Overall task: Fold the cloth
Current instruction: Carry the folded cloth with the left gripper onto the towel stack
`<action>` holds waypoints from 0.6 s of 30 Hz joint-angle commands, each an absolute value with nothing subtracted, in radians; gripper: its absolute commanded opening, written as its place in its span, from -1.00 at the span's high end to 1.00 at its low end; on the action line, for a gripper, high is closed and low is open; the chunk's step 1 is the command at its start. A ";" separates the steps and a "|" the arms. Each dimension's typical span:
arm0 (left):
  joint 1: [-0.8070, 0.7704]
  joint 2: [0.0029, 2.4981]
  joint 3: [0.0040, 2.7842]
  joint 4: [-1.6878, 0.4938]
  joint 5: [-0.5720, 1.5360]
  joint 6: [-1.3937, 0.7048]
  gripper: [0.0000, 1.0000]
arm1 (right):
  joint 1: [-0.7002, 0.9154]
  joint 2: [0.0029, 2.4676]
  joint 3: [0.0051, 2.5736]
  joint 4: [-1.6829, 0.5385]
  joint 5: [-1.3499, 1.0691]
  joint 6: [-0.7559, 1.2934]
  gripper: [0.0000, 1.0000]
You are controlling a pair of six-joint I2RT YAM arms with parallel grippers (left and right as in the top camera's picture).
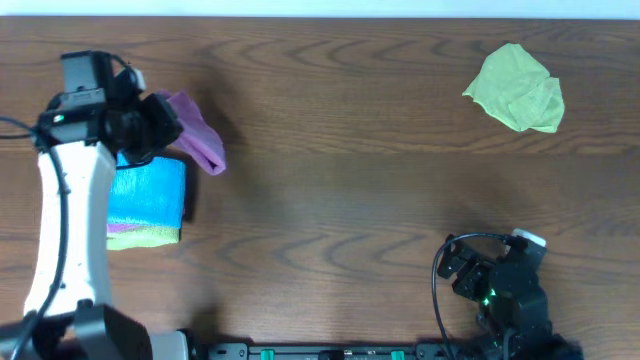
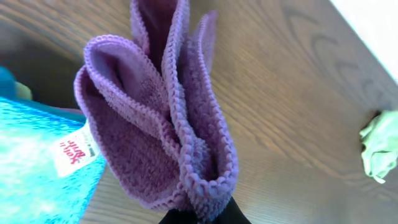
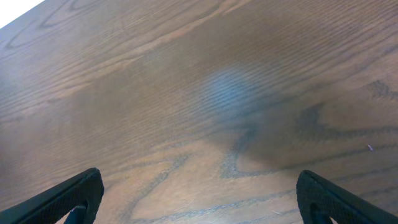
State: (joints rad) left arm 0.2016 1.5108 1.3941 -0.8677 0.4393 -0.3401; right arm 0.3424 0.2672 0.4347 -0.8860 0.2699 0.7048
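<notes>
The purple-pink cloth (image 1: pixel 202 140) hangs out past the far edge of the blue cloth, so next my left gripper pulls it back over the stack (image 1: pixel 148 200) as it lowers it.
The purple-pink cloth (image 1: pixel 198 138) hangs bunched in folds from my left gripper (image 1: pixel 160 125) at the table's left, beside and partly over a stack of cloths. In the left wrist view the cloth (image 2: pixel 155 124) fills the middle, and my left gripper (image 2: pixel 205 218) is shut on its lower edge, with only the dark fingertips showing. My right gripper (image 1: pixel 462 268) sits near the front right edge. In the right wrist view it is open and empty (image 3: pixel 199 196) above bare wood.
A bright blue folded cloth (image 1: pixel 148 192) lies on a stack at the left with pink and yellow edges beneath; its white label shows in the left wrist view (image 2: pixel 74 151). A crumpled lime-green cloth (image 1: pixel 516 88) lies at the back right. The table is brown wood (image 1: pixel 340 180).
</notes>
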 commanded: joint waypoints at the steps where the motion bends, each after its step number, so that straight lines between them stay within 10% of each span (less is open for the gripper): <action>1: 0.237 1.456 1.419 -0.872 0.478 -0.274 0.88 | 0.337 0.261 0.429 -0.887 0.288 0.717 -0.98; 18: 0.401 1.525 1.415 -0.890 0.685 -0.155 0.88 | 0.337 0.261 0.429 -0.887 0.288 0.717 -0.99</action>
